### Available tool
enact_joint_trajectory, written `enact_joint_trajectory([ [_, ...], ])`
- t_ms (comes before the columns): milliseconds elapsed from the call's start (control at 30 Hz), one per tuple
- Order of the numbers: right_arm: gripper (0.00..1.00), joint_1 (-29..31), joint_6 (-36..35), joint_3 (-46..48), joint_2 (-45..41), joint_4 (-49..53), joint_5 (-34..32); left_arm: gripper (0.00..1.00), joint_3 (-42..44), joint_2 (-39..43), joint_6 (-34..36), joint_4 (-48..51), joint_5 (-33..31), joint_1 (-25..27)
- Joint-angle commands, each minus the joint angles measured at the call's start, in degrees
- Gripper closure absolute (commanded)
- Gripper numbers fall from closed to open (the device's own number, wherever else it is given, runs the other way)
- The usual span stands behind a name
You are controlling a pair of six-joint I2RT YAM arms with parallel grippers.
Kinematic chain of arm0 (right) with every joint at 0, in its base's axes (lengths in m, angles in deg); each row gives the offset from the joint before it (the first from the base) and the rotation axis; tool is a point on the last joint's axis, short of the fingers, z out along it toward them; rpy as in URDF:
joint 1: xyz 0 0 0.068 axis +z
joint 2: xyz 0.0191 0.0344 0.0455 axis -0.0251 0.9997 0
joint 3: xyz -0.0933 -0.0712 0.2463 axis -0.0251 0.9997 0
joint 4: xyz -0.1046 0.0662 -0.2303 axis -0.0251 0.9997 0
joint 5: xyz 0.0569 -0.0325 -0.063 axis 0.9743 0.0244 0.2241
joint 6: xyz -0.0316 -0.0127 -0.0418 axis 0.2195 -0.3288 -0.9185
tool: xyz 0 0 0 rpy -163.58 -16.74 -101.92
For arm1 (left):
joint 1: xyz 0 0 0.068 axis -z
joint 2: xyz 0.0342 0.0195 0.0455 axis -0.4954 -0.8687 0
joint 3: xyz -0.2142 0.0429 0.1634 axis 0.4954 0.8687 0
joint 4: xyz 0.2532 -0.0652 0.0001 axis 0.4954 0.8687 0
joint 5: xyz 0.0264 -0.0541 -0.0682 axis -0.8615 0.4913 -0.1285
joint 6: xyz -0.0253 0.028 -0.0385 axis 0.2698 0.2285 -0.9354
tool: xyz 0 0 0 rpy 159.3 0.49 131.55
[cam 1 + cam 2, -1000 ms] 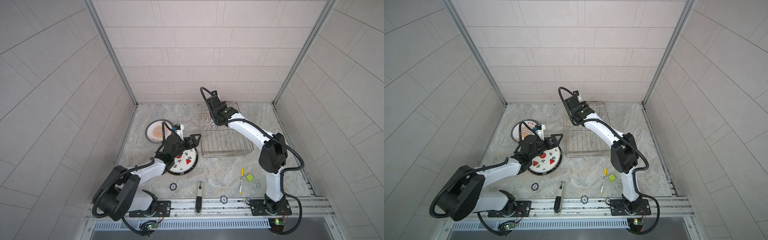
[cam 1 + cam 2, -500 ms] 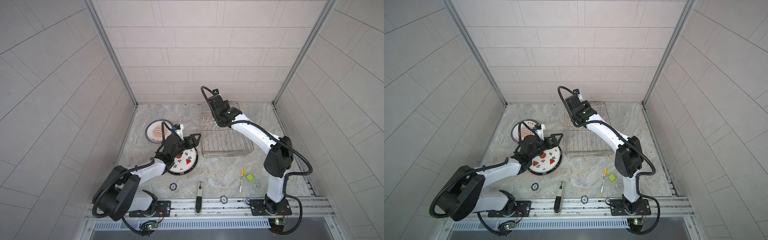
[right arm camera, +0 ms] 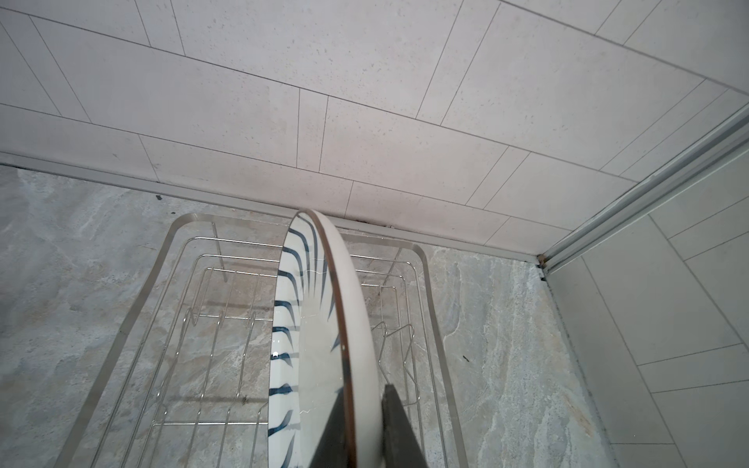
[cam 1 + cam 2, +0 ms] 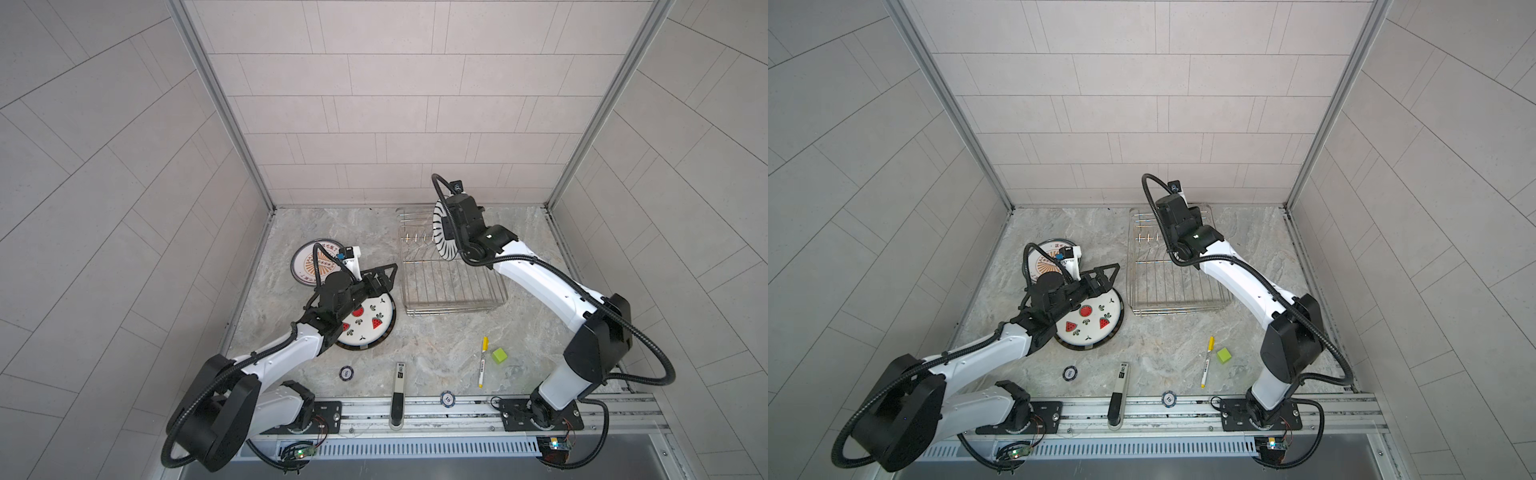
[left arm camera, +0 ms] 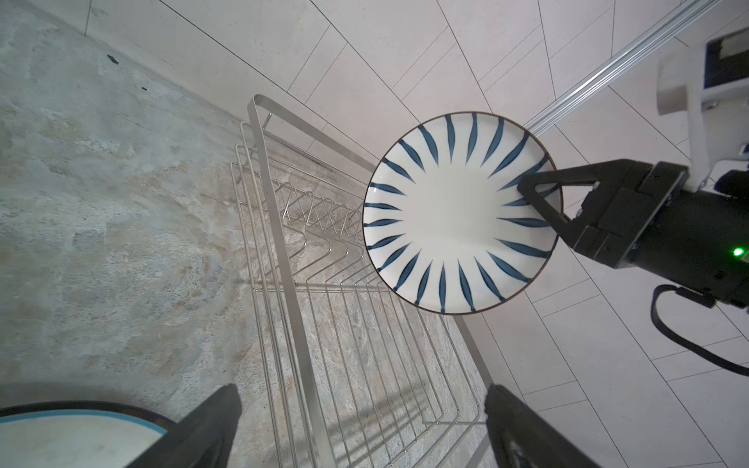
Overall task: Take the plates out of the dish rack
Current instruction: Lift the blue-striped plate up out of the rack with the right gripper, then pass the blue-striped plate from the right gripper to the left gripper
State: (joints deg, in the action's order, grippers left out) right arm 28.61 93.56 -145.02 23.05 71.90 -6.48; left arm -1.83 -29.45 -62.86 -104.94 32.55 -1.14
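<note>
My left gripper is open and far from the white plate, which hangs on edge. Next, my right gripper brings the plate back flat and hands over its free rim.
My right gripper is shut on the rim of a white plate with navy petals. It holds the plate on edge above the far end of the chrome wire dish rack, clear of the prongs. In the right wrist view the plate stands edge-on between the fingers, over the rack. No other plate stands in the rack. My left gripper hangs open and empty over a watermelon-patterned plate, which lies on a black-rimmed one. An orange sunburst plate lies flat behind it.
Near the front rail lie two poker chips, a black and white tool, a yellow marker and a green cube. Tiled walls close in the back and both sides.
My right arm has lifted the navy-petal plate up out of the rack and swung its elbow to the right. The left arm has drawn back a little, its elbow swinging to the front left.
</note>
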Motion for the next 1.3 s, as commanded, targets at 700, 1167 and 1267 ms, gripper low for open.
enact_joint_trajectory([
  [700,0.88,-23.97,41.97,38.88,-24.23,-48.35,54.83,0.00,-2.82,4.11,7.31,6.16,-1.87,5.61],
  [1167,0.87,-21.51,45.54,39.75,-19.85,-52.26,66.24,0.00,-4.62,-10.43,-4.77,-19.25,-1.02,6.01],
  [1267,0.87,-21.42,46.64,40.17,-18.68,-54.74,67.67,0.00,-5.26,-11.76,-6.03,-20.79,-2.19,6.14],
])
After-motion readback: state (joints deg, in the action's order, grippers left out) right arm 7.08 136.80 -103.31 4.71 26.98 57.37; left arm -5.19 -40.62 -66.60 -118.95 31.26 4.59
